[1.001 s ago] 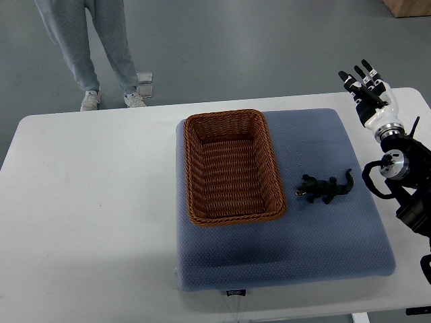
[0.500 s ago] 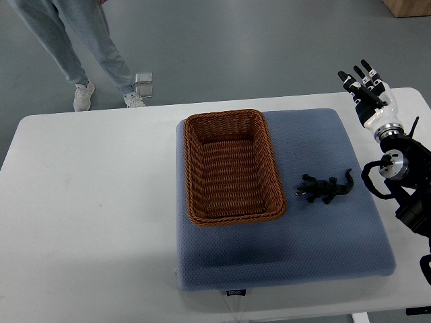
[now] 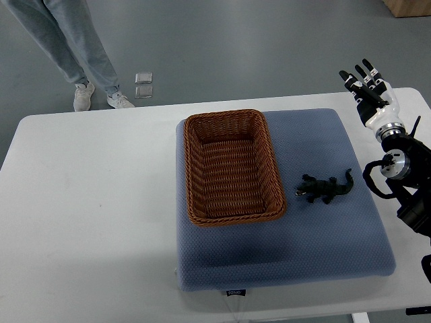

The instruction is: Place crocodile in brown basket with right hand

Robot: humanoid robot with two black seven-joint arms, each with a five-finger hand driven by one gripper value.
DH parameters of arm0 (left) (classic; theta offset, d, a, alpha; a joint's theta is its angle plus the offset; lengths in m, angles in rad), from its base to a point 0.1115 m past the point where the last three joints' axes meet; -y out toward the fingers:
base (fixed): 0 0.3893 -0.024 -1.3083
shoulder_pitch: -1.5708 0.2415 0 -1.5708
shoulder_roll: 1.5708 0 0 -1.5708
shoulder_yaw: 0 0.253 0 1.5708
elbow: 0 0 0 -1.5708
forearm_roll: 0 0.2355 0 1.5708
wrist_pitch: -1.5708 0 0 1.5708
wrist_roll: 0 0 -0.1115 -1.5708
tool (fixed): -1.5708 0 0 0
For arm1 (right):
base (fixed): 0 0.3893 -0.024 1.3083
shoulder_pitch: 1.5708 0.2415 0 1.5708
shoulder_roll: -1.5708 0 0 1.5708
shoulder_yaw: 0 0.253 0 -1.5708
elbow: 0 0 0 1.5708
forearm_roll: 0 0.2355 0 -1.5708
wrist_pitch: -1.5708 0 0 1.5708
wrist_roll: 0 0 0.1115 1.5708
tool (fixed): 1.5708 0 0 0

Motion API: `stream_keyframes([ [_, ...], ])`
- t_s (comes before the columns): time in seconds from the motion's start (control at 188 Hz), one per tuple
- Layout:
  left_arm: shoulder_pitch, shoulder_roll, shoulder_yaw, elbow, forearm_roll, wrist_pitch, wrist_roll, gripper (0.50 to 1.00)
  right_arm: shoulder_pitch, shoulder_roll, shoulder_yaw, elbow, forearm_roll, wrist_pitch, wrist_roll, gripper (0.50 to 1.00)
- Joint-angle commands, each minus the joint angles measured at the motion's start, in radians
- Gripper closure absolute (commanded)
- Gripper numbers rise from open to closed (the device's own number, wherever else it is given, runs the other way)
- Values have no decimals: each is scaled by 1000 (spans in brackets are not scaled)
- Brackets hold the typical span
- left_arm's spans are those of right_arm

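Observation:
My right gripper needs to pull back, turn its fingers toward the basket and straddle the crocodile's body [image 3: 327, 188], because its fingers point past the crocodile and beyond the mat's far edge [image 3: 328, 110].
A dark green toy crocodile [image 3: 325, 188] lies on the blue-grey mat [image 3: 316, 235], just right of the brown wicker basket [image 3: 190, 168], which holds nothing. My right hand [image 3: 367, 83] is raised at the table's far right edge, well beyond and to the right of the crocodile. Its fingers are spread and it holds nothing. The right arm [image 3: 404, 182] runs down the picture's right side. No left arm shows.
The mat rests on a white table [image 3: 87, 202]. A person's legs [image 3: 64, 50] in grey trousers stand on the floor beyond the table's far left corner. Small square objects [image 3: 143, 84] lie on the floor nearby.
The person's legs have stepped to the left. My right hand has barely shifted, and the crocodile and basket lie where they were.

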Motion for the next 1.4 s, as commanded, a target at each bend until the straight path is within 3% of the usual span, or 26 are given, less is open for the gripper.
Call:
stream_keyframes([
  [0.0, 0, 0, 0, 0, 0, 1, 0, 500, 0, -2, 0, 2, 0, -1, -1, 570],
  [0.543, 0, 0, 0, 0, 0, 1, 0, 500, 0, -46, -18, 29, 0, -10, -9, 572],
  [0.921, 0, 0, 0, 0, 0, 1, 0, 500, 60, -163, -146, 37, -143, 34, -9, 572],
  [1.086, 0, 0, 0, 0, 0, 1, 0, 500, 64, -221, -262, 115, -341, 43, -3, 572],
  [1.394, 0, 0, -4, 0, 0, -1, 0, 500, 58, -450, -406, 327, -788, 212, 28, 572],
])
